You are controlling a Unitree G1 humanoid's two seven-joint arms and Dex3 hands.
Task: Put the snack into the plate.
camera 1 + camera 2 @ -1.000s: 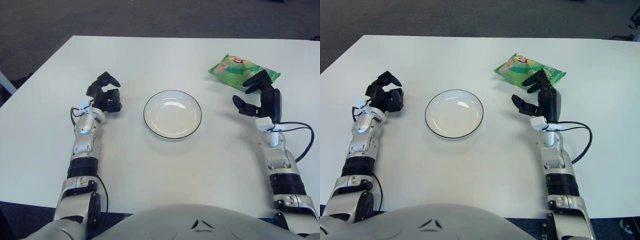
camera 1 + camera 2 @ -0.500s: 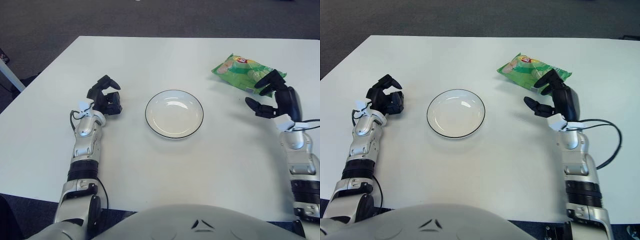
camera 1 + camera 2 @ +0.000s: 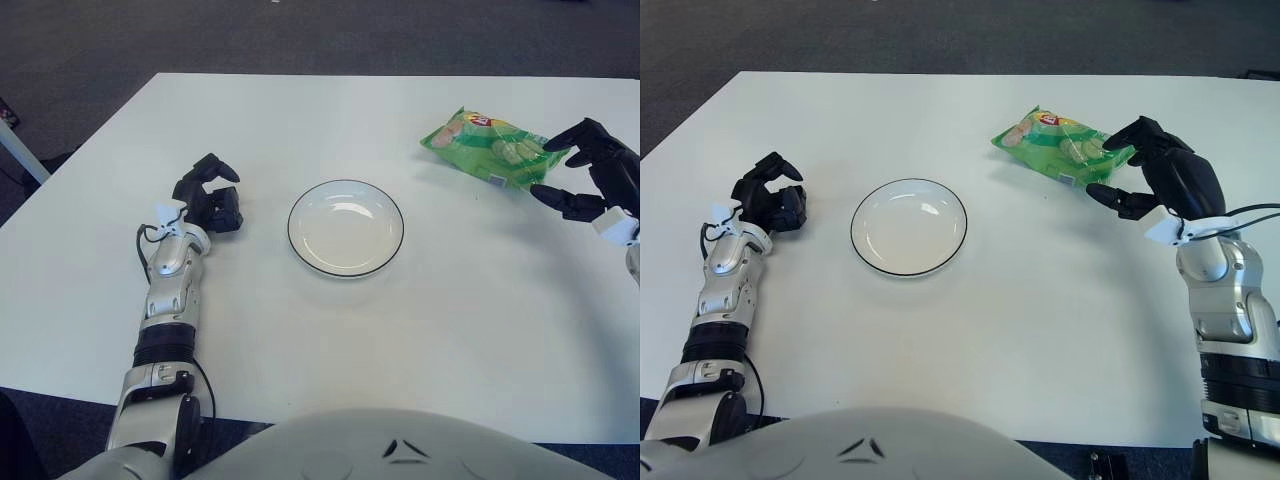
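The green snack bag point(image 3: 492, 150) looks longer than the width of the white plate point(image 3: 346, 228). Its ends will hang over the plate's rim when I lower the bag.
A green snack bag point(image 3: 1055, 145) lies flat on the white table at the back right. An empty white plate point(image 3: 908, 227) with a dark rim sits in the middle. My right hand point(image 3: 1118, 165) is at the bag's right end, fingers spread around that end, one above and one below it, holding nothing. My left hand point(image 3: 775, 195) rests on the table left of the plate, fingers relaxed and empty.
The white table point(image 3: 970, 340) spreads around the plate. Dark carpet lies beyond its far edge. A cable point(image 3: 1255, 210) runs from my right wrist.
My right hand has moved right and away from me, from in front of the bag to its right end, and has risen. The bag, the plate and my left hand have stayed put.
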